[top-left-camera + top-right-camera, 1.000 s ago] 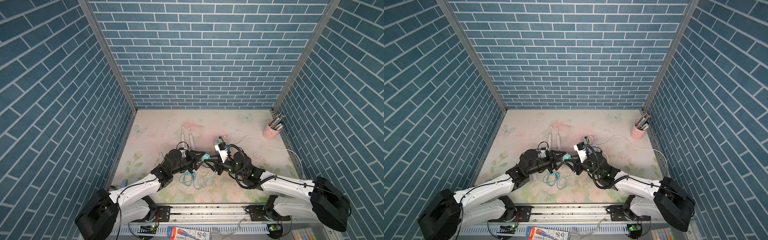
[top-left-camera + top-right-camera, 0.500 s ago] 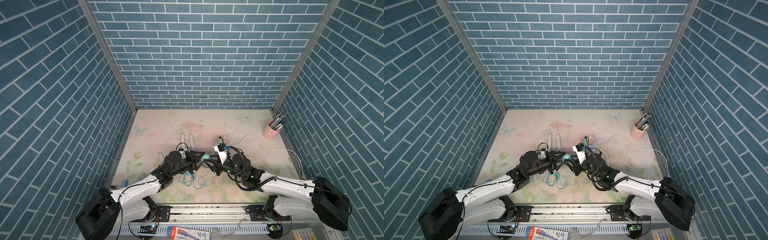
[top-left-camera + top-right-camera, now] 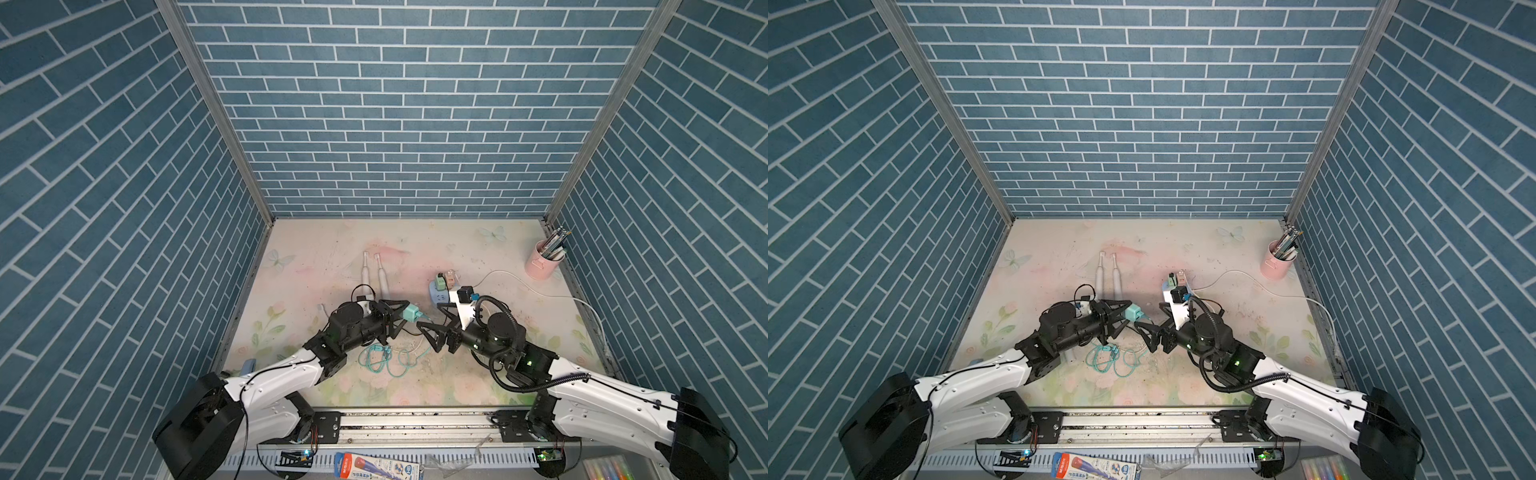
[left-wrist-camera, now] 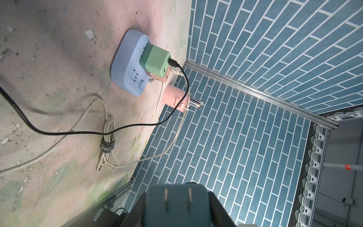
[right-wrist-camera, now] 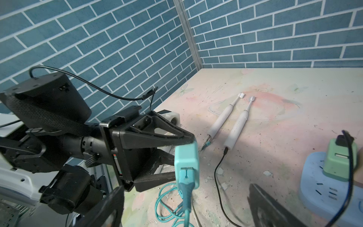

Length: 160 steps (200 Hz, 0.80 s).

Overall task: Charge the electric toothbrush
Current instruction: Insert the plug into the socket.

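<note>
The teal adapter is in my left gripper crosswise to its prongs (image 4: 177,198), so my right gripper should take the adapter by the cable end (image 5: 186,175) before plugging it in.
Two white electric toothbrushes (image 3: 365,274) (image 5: 222,118) lie side by side mid-table. My left gripper (image 3: 405,313) (image 5: 184,157) is shut on a teal charger adapter (image 3: 412,312) (image 5: 186,167), held above the table with its prongs (image 4: 176,198) facing back toward the gripper's palm. A teal cable (image 5: 170,206) is plugged into the adapter and hangs down to a coil (image 3: 382,357). My right gripper (image 3: 430,318) (image 5: 185,189) stands open on either side of the cable plug, touching nothing.
A green adapter (image 4: 155,59) and a pink one behind it fill part of the power strip. A black cable (image 5: 218,173) ends at one toothbrush's base. A pink cup (image 3: 540,266) of pens stands at the back right. Brick walls enclose three sides.
My right gripper has opened wide and let go of the teal cable plug at the adapter. The left gripper still holds the adapter in the same place.
</note>
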### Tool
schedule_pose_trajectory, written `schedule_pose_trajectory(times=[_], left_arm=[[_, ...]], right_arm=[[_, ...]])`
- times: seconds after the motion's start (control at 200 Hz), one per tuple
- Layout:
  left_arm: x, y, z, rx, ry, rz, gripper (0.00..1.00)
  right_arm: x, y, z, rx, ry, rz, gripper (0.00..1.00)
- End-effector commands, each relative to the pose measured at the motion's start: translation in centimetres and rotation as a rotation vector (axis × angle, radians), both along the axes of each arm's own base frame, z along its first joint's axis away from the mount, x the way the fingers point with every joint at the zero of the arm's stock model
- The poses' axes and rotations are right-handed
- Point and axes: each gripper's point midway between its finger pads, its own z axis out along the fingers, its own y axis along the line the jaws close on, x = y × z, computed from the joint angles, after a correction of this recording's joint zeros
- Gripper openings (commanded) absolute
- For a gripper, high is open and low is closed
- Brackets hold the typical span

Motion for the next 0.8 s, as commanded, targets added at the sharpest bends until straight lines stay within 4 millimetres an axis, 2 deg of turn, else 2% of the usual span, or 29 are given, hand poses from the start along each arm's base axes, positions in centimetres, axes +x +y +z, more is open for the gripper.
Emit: schedule_pose_trajectory(times=[0.0, 0.1, 0.165, 0.405, 0.59, 0.725, 0.795], left_arm=[[0.3, -0.6, 1.4, -0.025, -0.039, -0.017, 0.00], [0.3, -0.6, 1.5, -0.019, -0.038, -0.019, 0.00], [0.2, -0.5, 1.5, -0.017, -0.039, -0.017, 0.00], [0.1, -0.2, 1.2, -0.012, -0.031, -0.010, 0.00], [0.1, -0.2, 1.3, -0.021, -0.030, -0.010, 0.00], [0.1, -0.3, 1.4, -0.021, -0.033, -0.012, 0.00], [0.1, -0.4, 1.3, -0.021, -0.032, -0.017, 0.00]], right_arm=[[-0.6, 1.1, 0.4, 0.024, 0.112, 0.071, 0.95], [-0.4, 2.4, 0.0, -0.028, 0.187, 0.107, 0.83], [-0.3, 3.0, -0.1, -0.054, 0.218, 0.125, 0.79], [0.1, 3.9, -0.7, -0.083, 0.229, 0.147, 0.55], [0.2, 4.1, -2.3, -0.137, 0.255, 0.150, 0.55], [0.3, 4.4, -2.3, -0.134, 0.249, 0.159, 0.53], [0.5, 4.5, -2.1, -0.129, 0.235, 0.159, 0.45]])
